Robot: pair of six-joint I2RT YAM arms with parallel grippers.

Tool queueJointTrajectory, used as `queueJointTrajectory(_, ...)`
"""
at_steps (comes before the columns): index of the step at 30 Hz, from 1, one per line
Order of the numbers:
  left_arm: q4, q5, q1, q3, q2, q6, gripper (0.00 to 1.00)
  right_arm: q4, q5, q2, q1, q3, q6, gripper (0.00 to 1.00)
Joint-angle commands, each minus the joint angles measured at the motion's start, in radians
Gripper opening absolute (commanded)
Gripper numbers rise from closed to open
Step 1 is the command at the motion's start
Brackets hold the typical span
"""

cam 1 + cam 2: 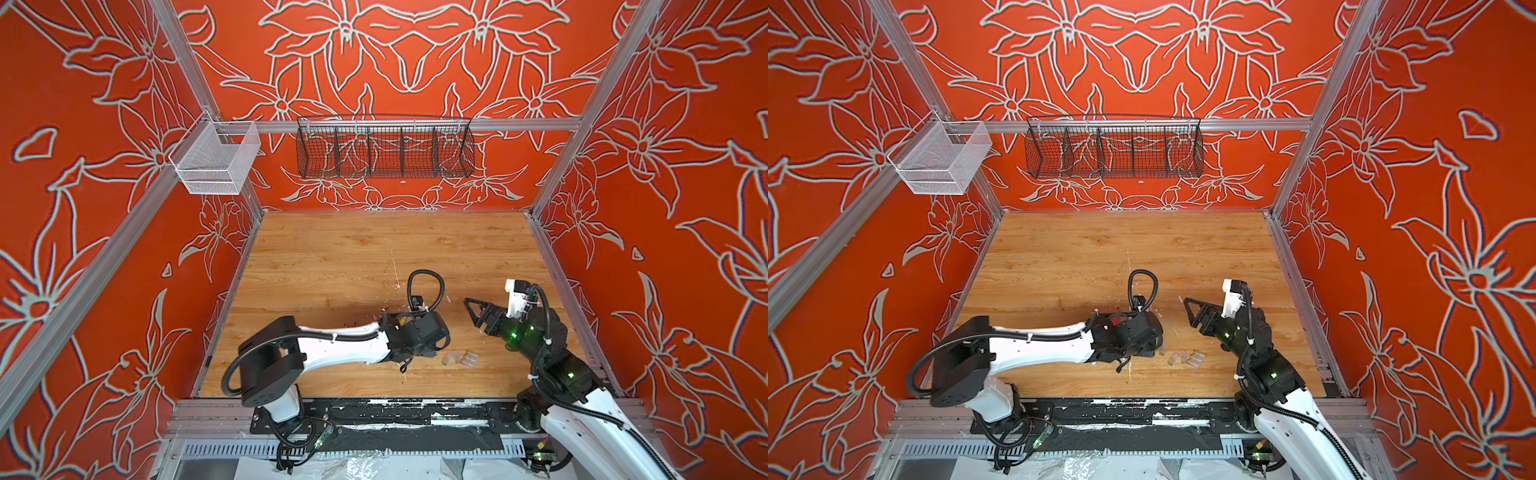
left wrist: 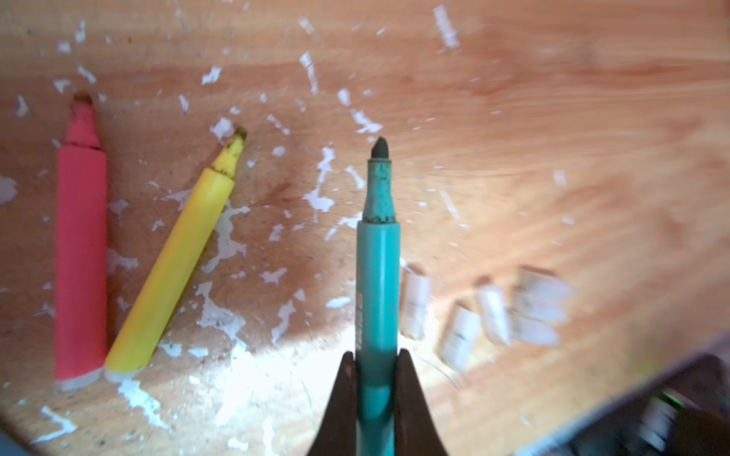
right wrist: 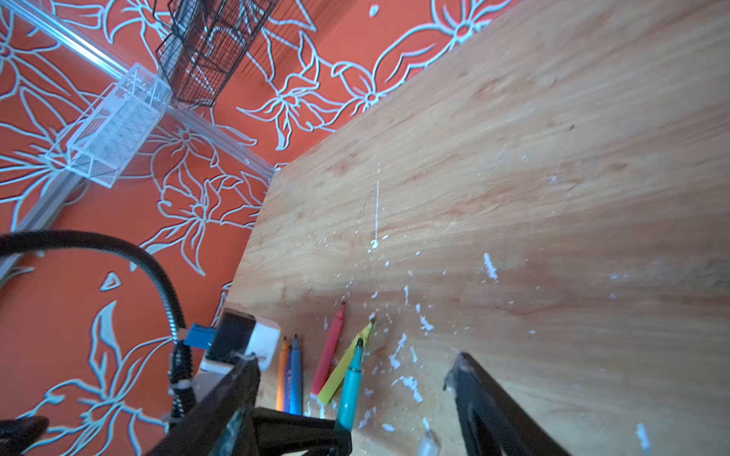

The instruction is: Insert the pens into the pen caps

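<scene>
The green pen's front half [image 2: 379,228] sticks out free, so my left gripper should keep moving toward my open right gripper [image 1: 476,308] until that one grips the green pen, then let go.
My left gripper [image 2: 375,357] is shut on the green pen [image 2: 377,276], whose dark tip sticks out ahead of the fingers. On the table beside it lie a pink-red pen [image 2: 81,256] and a yellow pen [image 2: 177,268]. An orange [image 3: 281,371] pen [image 3: 287,379] and a blue [image 3: 296,375] pen lie together further over. Several clear pen caps [image 2: 493,314] lie in a loose cluster [image 1: 459,358] between the two arms. My right gripper [image 3: 355,361] is open and empty, hovering above the table [image 1: 473,316] beyond the caps. In both top views the left wrist hides the pens.
White flecks and scratches mark the wooden table [image 1: 374,257]. A black wire basket [image 1: 384,151] hangs on the back rail and a white mesh basket [image 1: 216,162] on the left rail. The left arm's cable loop [image 1: 426,291] rises over its wrist.
</scene>
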Motion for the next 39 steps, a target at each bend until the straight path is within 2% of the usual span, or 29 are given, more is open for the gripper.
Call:
queueJointTrajectory(1, 0.086, -0.004, -0.03, -0.04, -0.078, 0.085, 0.0, 0.108, -0.094, -0.01, 0.038, -0.047, 0.126, 0.77)
queueJointTrajectory(7, 0.122, -0.017, -0.053, -0.056, -0.147, 0.187, 0.0, 0.236, -0.039, 0.038, 0.158, -0.079, 0.163, 0.76)
queueJointTrajectory(8, 0.124, -0.022, -0.081, -0.058, -0.156, 0.199, 0.0, 0.253, -0.03, 0.055, 0.178, -0.078, 0.167, 0.75)
queueJointTrajectory(15, 0.147, -0.027, -0.097, -0.09, -0.196, 0.236, 0.0, 0.477, 0.036, 0.198, 0.296, -0.11, 0.213, 0.66)
queueJointTrajectory(20, 0.162, -0.039, -0.113, -0.113, -0.231, 0.248, 0.0, 0.499, 0.082, 0.253, 0.341, -0.104, 0.224, 0.62)
queueJointTrajectory(25, 0.171, -0.068, -0.117, -0.137, -0.262, 0.244, 0.0, 0.501, 0.121, 0.255, 0.389, -0.099, 0.23, 0.52)
queueJointTrajectory(33, 0.156, -0.114, -0.117, -0.127, -0.287, 0.244, 0.0, 0.488, 0.208, 0.288, 0.467, -0.09, 0.223, 0.5)
queueJointTrajectory(35, 0.148, -0.12, -0.117, -0.122, -0.294, 0.247, 0.0, 0.491, 0.214, 0.3, 0.476, -0.088, 0.223, 0.45)
queueJointTrajectory(37, 0.139, -0.122, -0.117, -0.119, -0.299, 0.249, 0.0, 0.492, 0.228, 0.303, 0.479, -0.089, 0.222, 0.29)
queueJointTrajectory(39, 0.135, -0.125, -0.117, -0.122, -0.304, 0.249, 0.0, 0.492, 0.239, 0.303, 0.482, -0.091, 0.225, 0.17)
